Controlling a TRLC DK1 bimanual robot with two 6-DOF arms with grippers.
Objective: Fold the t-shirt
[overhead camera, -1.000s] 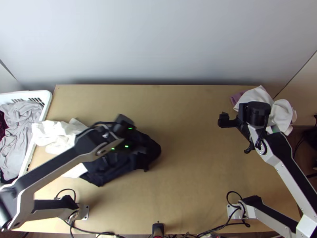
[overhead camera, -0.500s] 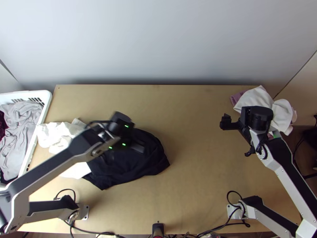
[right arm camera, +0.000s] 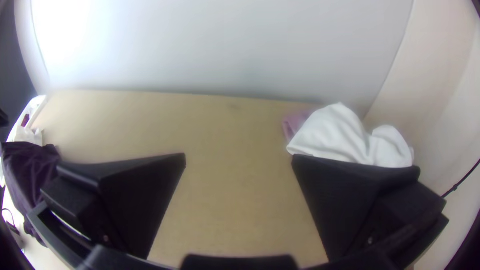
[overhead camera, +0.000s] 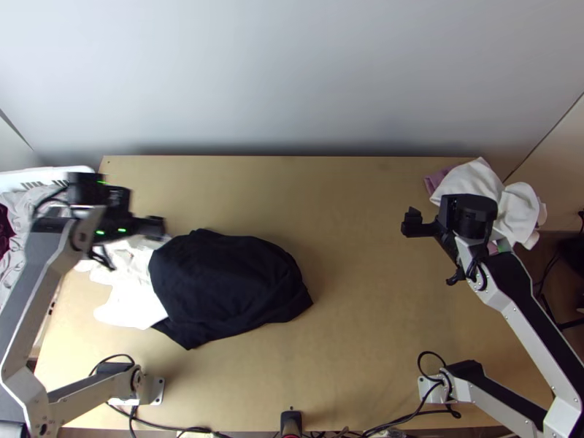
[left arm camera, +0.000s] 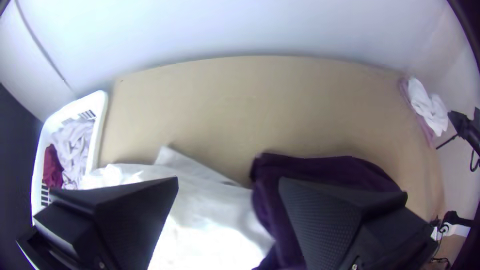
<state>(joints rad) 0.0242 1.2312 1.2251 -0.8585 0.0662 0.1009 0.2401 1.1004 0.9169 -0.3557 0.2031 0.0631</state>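
Note:
I expect the black t-shirt (overhead camera: 230, 288) to drag along toward the basket when I carry the white cloth, because it overlaps the white cloth's edge (overhead camera: 153, 288).
My left gripper (overhead camera: 133, 242) is over the white cloth (overhead camera: 130, 299) at the table's left, its fingers apart. In the left wrist view, the left gripper (left arm camera: 229, 182) is open with white cloth and the dark t-shirt (left arm camera: 320, 167) beyond it. Seen from the top, the black t-shirt (overhead camera: 226, 285) lies loosely bunched in a rounded heap, overlapping the white cloth's right side. At the table's right, my right gripper (overhead camera: 431, 250) is held away from the t-shirt. The right wrist view has the right gripper (right arm camera: 240, 158) open and empty.
A white basket (left arm camera: 102, 115) with grey and dark red laundry stands at the left edge. White and mauve cloths (overhead camera: 467, 182) are piled at the back right, beside the right arm. Bare wood (overhead camera: 350, 292) lies between the t-shirt and the right arm.
My left gripper has moved left, off the black t-shirt and over the white cloth. The t-shirt's right part has spread farther right than at first. The right arm has barely shifted.

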